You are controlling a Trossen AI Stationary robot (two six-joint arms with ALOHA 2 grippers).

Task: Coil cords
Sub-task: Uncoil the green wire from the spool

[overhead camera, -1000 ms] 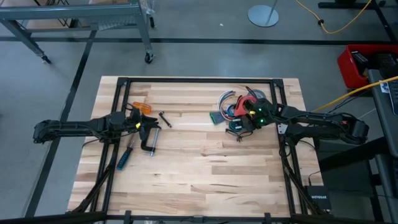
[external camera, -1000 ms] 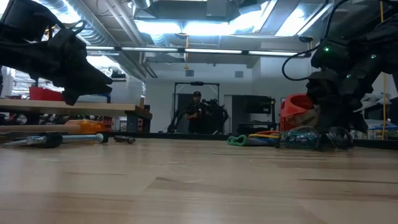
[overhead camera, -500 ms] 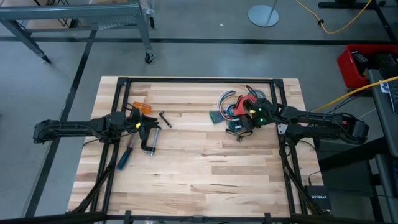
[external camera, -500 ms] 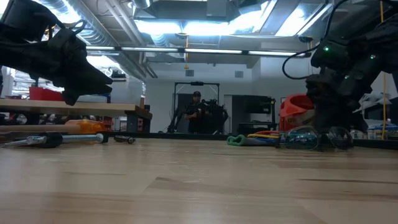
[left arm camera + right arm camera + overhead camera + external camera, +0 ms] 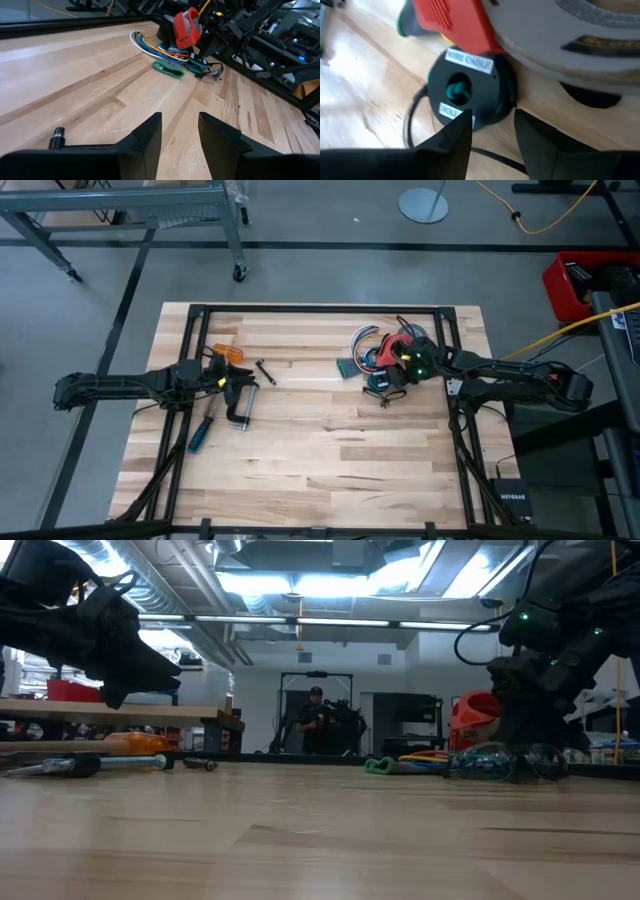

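Observation:
Dark teal cord (image 5: 457,90) is knotted through the centre hole of the black reel (image 5: 482,92). I should expect loose loops of cord between the reel's discs when I lift it.
A black reel (image 5: 465,95) lies flat on the table, with the dark teal cord (image 5: 457,92) showing in its centre hole. A pair of black-framed clear glasses lies on the wood beside it. My right gripper (image 5: 492,132) hovers open right over the reel's near rim, at the table's far right (image 5: 388,380). I cannot tell whether a fingertip touches the reel. My left gripper (image 5: 180,132) stands open at the table's left (image 5: 232,383), raised above a metal clamp (image 5: 243,408).
A red tape holder (image 5: 452,20) and a grey tape roll (image 5: 590,30) crowd the reel's far side. Coloured cables (image 5: 160,47) and a green loop (image 5: 167,70) lie to its left. Screwdrivers (image 5: 203,432) and a bolt (image 5: 265,371) lie near the left arm.
My right gripper has opened in place over the black reel; in the low view its outline has widened a little. The reel and cords lie where they were.

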